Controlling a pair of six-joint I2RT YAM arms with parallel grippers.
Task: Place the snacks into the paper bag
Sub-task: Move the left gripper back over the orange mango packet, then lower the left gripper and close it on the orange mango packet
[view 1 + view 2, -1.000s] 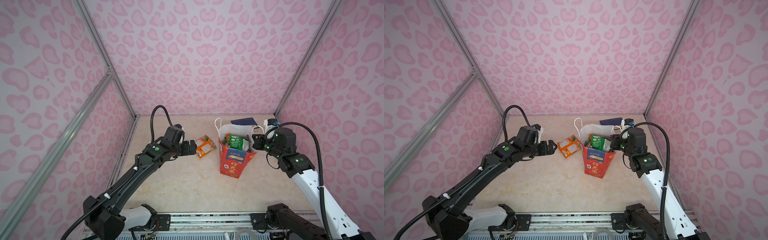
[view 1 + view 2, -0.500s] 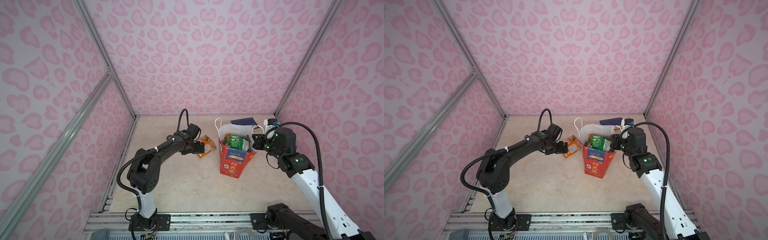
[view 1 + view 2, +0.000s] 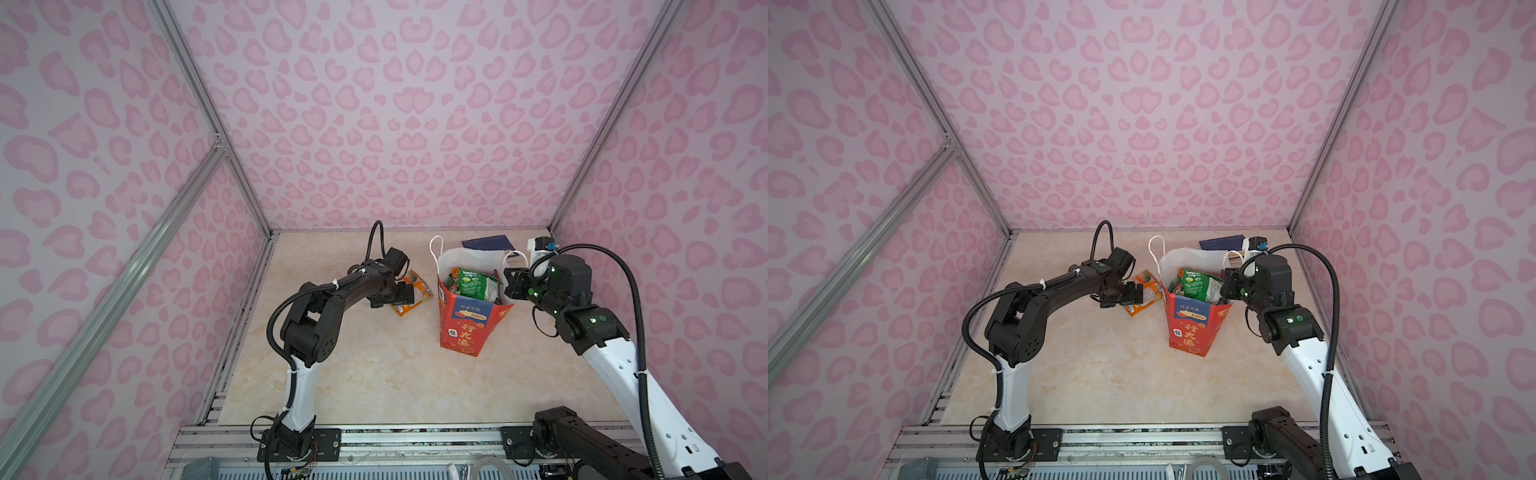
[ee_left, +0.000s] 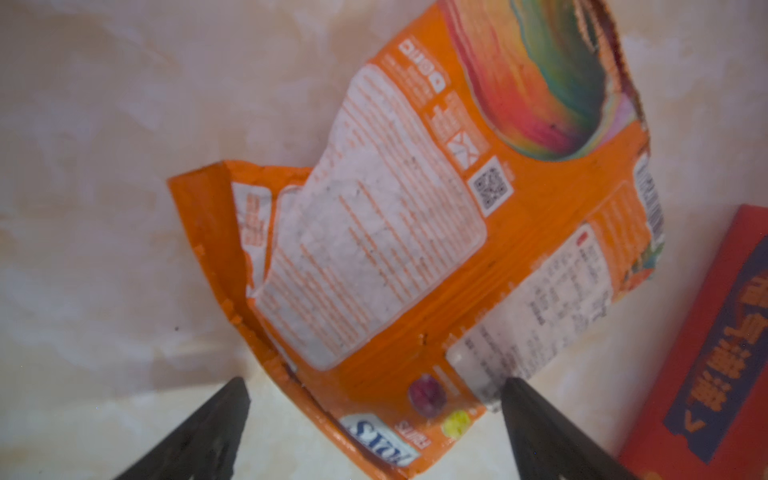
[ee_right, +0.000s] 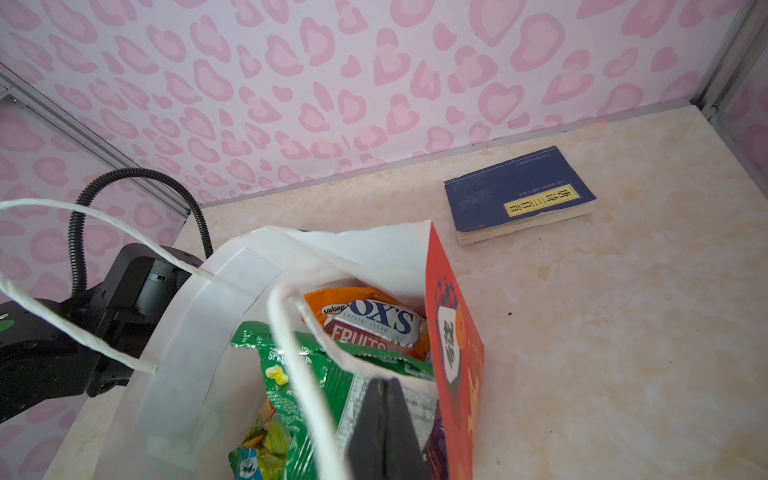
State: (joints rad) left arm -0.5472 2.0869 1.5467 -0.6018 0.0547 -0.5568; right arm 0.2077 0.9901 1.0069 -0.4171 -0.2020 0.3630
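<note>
I keep heading toward the large white label [image 4: 368, 232] of the snack packet until my left gripper's open fingers, now on both sides of the orange snack packet's near corner [image 4: 385, 444], can pinch it.
An orange snack packet [image 3: 415, 291] [image 3: 1147, 291] [image 4: 415, 249], crumpled and with its printed back label facing up, lies on the table left of the paper bag. My left gripper [image 3: 404, 296] [image 3: 1136, 296] [image 4: 374, 388] is open low over it, one finger on each side of its near corner. The red paper bag [image 3: 465, 332] [image 3: 1190, 332] [image 5: 453, 345] stands upright, white inside. It holds a green packet [image 3: 471, 284] [image 5: 299, 386] and an orange FOX'S packet [image 5: 374, 320]. My right gripper [image 3: 509, 286] [image 3: 1229, 286] [image 5: 384, 382] is shut on the bag's right rim.
A dark blue book [image 3: 488, 242] [image 5: 515, 195] lies flat behind the bag near the back wall. The back right corner is empty. White cord handles [image 5: 83, 332] arch over the bag's mouth. Pink patterned walls close in three sides.
My left arm has stretched forward and its open gripper has moved right, from beside the orange packet to over its near corner. The right arm and the bag have not moved.
</note>
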